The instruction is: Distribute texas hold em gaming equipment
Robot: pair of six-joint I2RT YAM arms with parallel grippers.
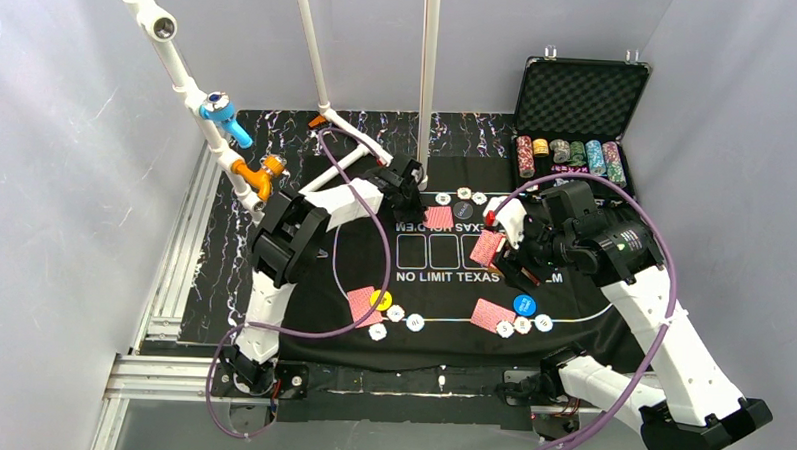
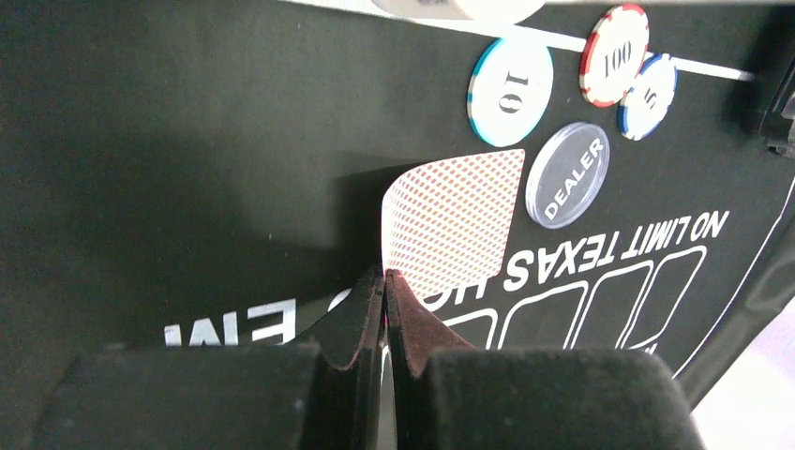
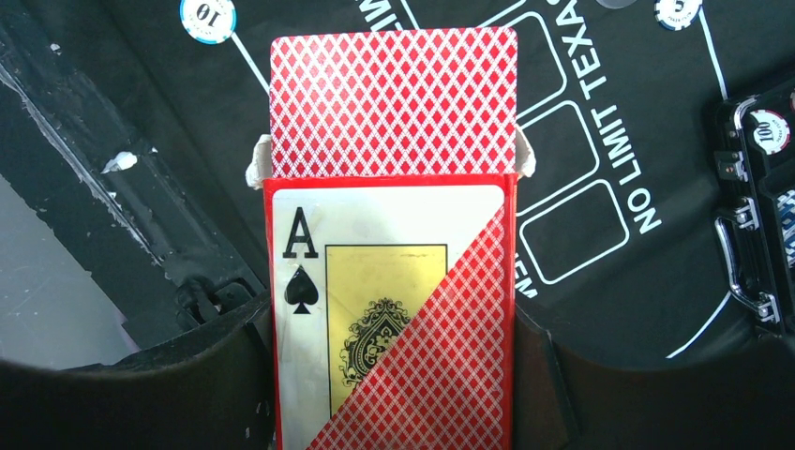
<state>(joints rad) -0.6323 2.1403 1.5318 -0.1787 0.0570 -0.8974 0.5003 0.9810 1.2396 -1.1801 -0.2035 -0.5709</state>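
The red-backed card's free edge point(image 1: 451, 218) faces the DEALER disc and chips point(image 1: 463, 208), so the robot's left gripper keeps moving the card toward them and lets go of it there.
My left gripper point(image 2: 385, 274) is shut, its tips pinching the near edge of a red-backed card point(image 2: 450, 220) that hangs low over the mat's far side point(image 1: 438, 217). Past that card lie a clear DEALER disc point(image 2: 567, 174) and three chips point(image 2: 510, 91). My right gripper point(image 3: 389, 337) is shut on a red card box point(image 3: 394, 319) printed with an ace of spades, and red-backed cards point(image 3: 394, 98) stick out of its top. In the top view that box point(image 1: 486, 248) hovers right of the mat's centre. Near-side cards point(image 1: 366, 306) point(image 1: 492, 315) lie beside a yellow disc point(image 1: 381, 299), a blue disc point(image 1: 524, 305) and chips point(image 1: 395, 313) point(image 1: 522, 325).
The black felt mat point(image 1: 442, 287) covers the table's middle. An open black case point(image 1: 579, 91) with rows of chips point(image 1: 567, 156) stands at the back right, close behind my right arm. White poles point(image 1: 428, 76) rise behind the mat, and an aluminium rail point(image 1: 179, 247) runs along the left.
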